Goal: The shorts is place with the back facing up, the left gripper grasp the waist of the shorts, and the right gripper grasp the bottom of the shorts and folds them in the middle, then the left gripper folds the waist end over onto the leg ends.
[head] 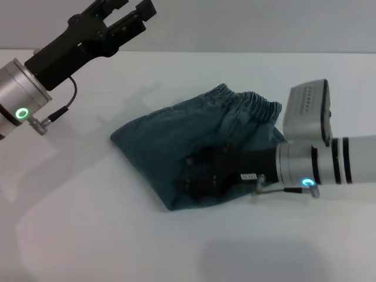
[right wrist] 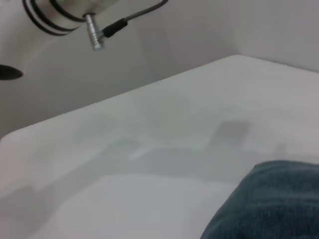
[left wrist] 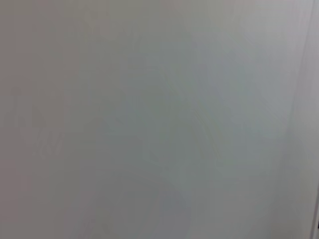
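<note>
The folded shorts are crooked and their near corner (head: 169,200) sticks out. My right gripper should move that end of the shorts back square, then settle the gathered waist (head: 261,106).
The shorts (head: 176,141) lie folded lengthwise on the white table (head: 88,235), blue denim. The gathered waist (head: 252,106) points to the far right. The bottom of the shorts is at the near end, under my right gripper (head: 189,175), and the hems are hard to make out there. That right gripper lies low on the denim with its black fingers spread, open, gripping nothing. A corner of the shorts (right wrist: 269,199) shows in the right wrist view. My left gripper (head: 126,9) is raised at the far left, clear of the cloth, open and empty. The left wrist view shows only a pale blank surface.
Bare white table surrounds the shorts on the left and front. The right arm's silver wrist and grey camera box (head: 308,111) hang over the shorts' right side. The left arm's cable plug (right wrist: 94,35) shows in the right wrist view.
</note>
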Robot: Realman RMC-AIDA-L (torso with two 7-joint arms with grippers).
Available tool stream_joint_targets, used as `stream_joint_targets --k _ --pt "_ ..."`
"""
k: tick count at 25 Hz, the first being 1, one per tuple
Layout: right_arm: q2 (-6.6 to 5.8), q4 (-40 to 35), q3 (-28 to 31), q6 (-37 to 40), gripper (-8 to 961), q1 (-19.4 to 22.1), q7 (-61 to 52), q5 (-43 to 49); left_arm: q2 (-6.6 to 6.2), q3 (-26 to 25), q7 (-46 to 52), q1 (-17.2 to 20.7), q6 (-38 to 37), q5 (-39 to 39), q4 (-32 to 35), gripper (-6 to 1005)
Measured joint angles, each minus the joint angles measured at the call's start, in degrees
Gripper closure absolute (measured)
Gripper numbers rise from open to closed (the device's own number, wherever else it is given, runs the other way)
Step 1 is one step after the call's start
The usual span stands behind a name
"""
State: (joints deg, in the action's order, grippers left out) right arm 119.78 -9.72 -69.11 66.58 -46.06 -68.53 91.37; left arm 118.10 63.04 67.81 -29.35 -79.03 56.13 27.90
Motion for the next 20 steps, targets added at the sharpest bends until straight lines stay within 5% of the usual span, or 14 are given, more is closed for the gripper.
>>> stream_joint_targets --k 20 --pt "0.0 -1.4 -0.1 -11.5 293 -5.2 -1.7 -5.8 0.0 -0.6 -0.1 0.7 -0.1 0.0 -0.1 152"
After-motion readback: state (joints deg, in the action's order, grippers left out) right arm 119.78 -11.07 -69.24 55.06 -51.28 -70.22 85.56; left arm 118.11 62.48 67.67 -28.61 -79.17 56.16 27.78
